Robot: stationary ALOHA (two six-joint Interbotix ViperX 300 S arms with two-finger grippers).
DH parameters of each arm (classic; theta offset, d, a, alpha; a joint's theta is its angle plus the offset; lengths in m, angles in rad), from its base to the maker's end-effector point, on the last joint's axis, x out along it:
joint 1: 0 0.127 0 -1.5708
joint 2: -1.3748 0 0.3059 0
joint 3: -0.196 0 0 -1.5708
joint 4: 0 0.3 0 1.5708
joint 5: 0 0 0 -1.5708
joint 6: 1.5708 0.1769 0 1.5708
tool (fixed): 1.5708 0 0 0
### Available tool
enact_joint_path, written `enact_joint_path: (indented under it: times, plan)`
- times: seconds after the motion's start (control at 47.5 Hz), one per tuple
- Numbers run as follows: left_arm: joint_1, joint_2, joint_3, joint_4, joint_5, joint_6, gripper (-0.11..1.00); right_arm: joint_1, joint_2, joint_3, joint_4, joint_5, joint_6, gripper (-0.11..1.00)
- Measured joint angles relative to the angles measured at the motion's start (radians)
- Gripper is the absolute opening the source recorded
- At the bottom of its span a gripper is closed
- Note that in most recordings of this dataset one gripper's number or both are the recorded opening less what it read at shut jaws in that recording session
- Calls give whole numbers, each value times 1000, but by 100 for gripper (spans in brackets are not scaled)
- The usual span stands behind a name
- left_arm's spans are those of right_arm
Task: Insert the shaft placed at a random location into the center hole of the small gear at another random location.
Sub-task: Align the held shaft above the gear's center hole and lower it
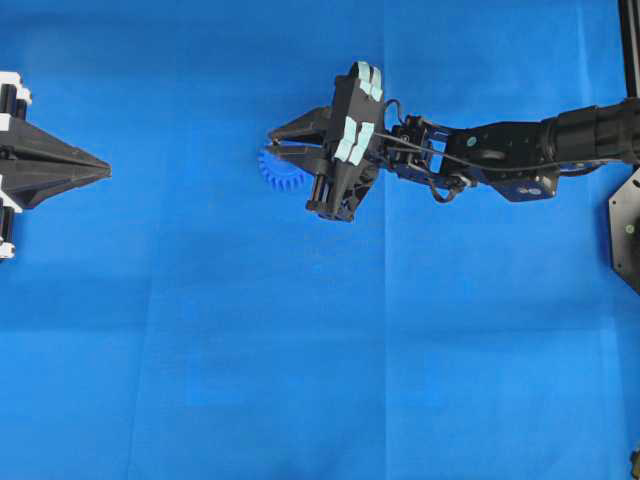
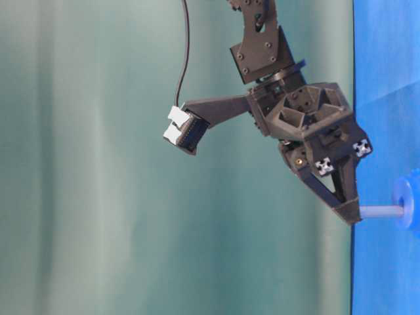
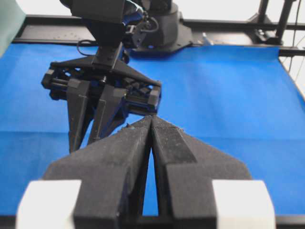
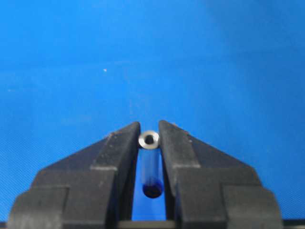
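Observation:
Next, my right gripper raises the shaft clear, lines it up and lowers it in, since the shaft's tip meets the gear's middle part beside the center hole.
The small blue gear lies on the blue mat left of centre, partly under my right gripper. In the table-level view the gripper is shut on the silvery shaft, whose far end meets the raised hub of the gear. The center hole shows dark at the shaft's far end. In the right wrist view the shaft sits clamped between the fingertips of this gripper. My left gripper is shut and empty at the far left, and it also shows in the left wrist view.
The blue mat covers the whole table. The right arm stretches in from the right edge. A black mount stands at the right border. In the left wrist view the right gripper hangs just beyond my left fingertips.

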Motion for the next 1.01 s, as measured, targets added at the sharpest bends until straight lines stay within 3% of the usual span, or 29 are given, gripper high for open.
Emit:
enact_joint_path:
  times: [1.01]
  plan:
    - [-2, 0, -2, 0, -2, 0, 0, -2, -61, 20, -5, 15, -34, 3]
